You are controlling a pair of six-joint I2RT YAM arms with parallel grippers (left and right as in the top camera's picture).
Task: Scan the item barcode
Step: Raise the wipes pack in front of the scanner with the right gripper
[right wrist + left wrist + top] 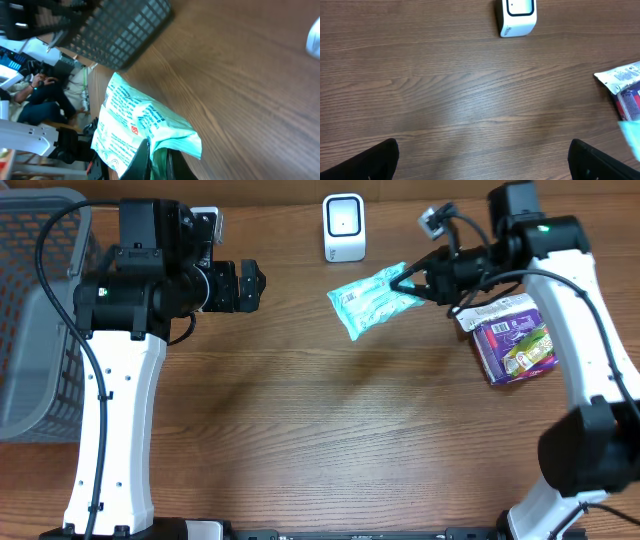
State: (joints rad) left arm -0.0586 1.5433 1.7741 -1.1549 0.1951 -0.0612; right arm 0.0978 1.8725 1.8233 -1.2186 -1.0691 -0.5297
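Next, I swing the teal wipes pack (368,302) round with my right gripper and bring it over the scanner's window (344,217), because the pack points toward the basket and is short of the scanner.
My right gripper (408,281) is shut on one end of a teal wipes pack (372,300) and holds it above the table, just below and right of the white barcode scanner (344,227). In the right wrist view the packet (135,125) hangs pinched between the dark fingers (141,162), printed side showing. My left gripper (250,285) is open and holds nothing, left of the packet. In the left wrist view only bare wood lies between its fingertips (375,160), and the scanner (516,16) stands far ahead.
A purple packet (515,340) and a white packet (497,310) lie under the right arm. A grey mesh basket (35,320) stands at the left edge of the table; the right wrist view shows the basket (125,30) too.
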